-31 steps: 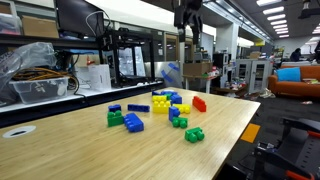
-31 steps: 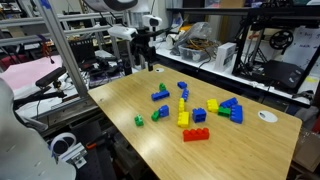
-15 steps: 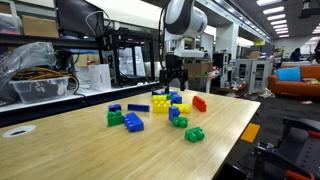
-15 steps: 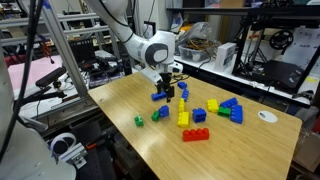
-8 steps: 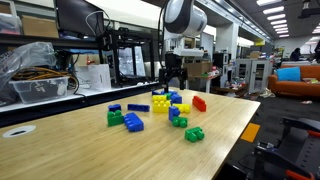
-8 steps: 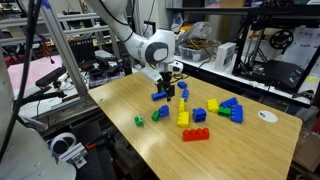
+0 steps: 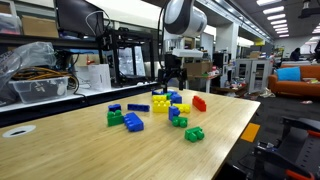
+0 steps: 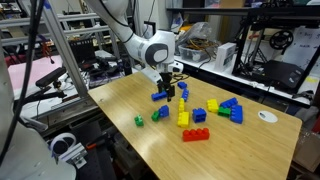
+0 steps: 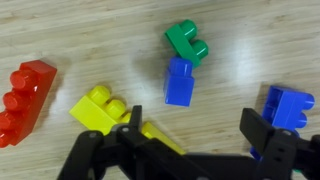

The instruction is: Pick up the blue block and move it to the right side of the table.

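I expect the blue block [image 9: 179, 84] to come free alone when I lift it, because the green block's studs [image 9: 195, 38] point away from the blue block.
My gripper [image 9: 192, 138] is open and empty, low over a cluster of blocks on the wood-grain table [image 7: 80, 150]. In the wrist view a blue block [image 9: 180, 80] lies just ahead of the gap between the jaws, touching a green block [image 9: 187, 42]. A second blue block [image 9: 285, 105] sits beside one finger [image 9: 258, 130], and a yellow block [image 9: 100, 108] beside the opposite finger. In both exterior views the gripper [image 7: 173, 86] [image 8: 168, 90] hovers over the cluster.
A red block [image 9: 25, 95] [image 7: 199, 103] lies nearby. More blue, green and yellow blocks [image 7: 128, 120] [image 8: 228, 108] are spread over the table's middle. A cluttered workbench with bins [image 7: 40, 75] stands behind the table. A white disc [image 8: 265, 116] lies near one edge.
About two seconds ago the arm was high above the table; it has come down to the block cluster. Over the last second it has held nearly still. No block has moved.
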